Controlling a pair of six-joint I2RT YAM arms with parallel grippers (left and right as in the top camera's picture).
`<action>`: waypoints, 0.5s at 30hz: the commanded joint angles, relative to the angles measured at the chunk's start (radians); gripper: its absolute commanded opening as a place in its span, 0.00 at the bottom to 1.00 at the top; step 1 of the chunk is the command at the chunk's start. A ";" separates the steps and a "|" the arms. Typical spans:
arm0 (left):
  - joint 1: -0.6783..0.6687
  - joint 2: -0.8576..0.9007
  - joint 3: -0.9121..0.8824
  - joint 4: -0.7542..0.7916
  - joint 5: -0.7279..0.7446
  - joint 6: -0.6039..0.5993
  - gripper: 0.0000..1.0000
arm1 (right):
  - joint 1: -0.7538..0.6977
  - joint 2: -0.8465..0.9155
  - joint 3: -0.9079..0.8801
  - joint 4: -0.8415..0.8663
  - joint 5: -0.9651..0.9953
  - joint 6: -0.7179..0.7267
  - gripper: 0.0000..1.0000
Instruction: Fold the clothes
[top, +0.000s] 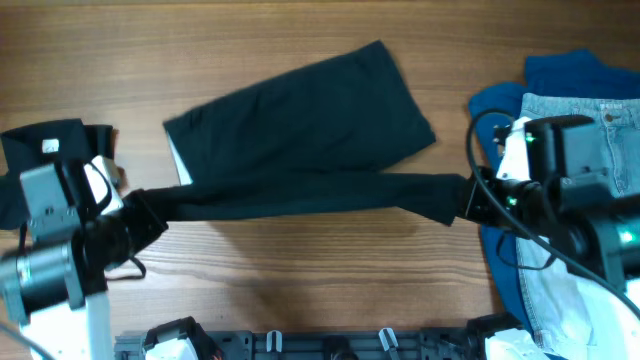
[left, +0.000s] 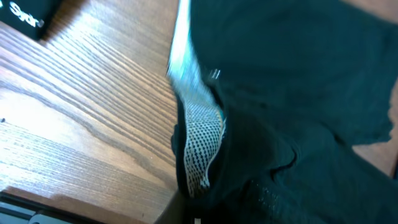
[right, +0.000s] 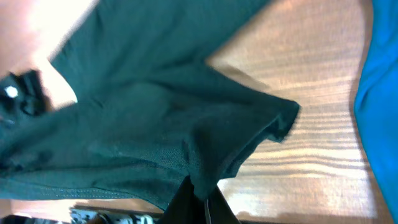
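Observation:
My gripper should lay the cloth's taut near edge down before my right gripper pulls the cloth's far corner (top: 378, 50) in to square it, because the black cloth's far edge (top: 275, 80) slants.
A large black shorts-like cloth (top: 310, 120) lies across the middle of the table, its near edge pulled up into a taut band between the two arms. My left gripper (top: 150, 208) is shut on the cloth's left end; in the left wrist view the dark fabric (left: 292, 124) with its white mesh lining (left: 202, 140) covers the middle and right, with bare wood at left. My right gripper (top: 462, 198) is shut on the right end, the fabric (right: 155, 124) bunched between its fingers (right: 186, 202). A black folded garment with a white logo (top: 40, 145) sits far left. Light-blue jeans (top: 600, 120) lie on a blue garment (top: 560, 75) at right.
Bare wooden table (top: 300, 290) stretches in front of the cloth. A dark rail with clips (top: 330, 345) runs along the near edge. The right arm's cable (top: 480, 130) loops over the blue garment.

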 joint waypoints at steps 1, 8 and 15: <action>0.010 -0.033 0.016 0.013 -0.037 -0.006 0.04 | -0.001 0.008 0.029 0.027 0.109 0.037 0.04; 0.009 0.165 0.016 0.214 -0.055 -0.025 0.04 | -0.001 0.260 0.029 0.355 0.175 -0.007 0.04; 0.008 0.447 0.016 0.525 -0.046 -0.025 0.04 | -0.001 0.562 0.029 0.708 0.174 -0.024 0.04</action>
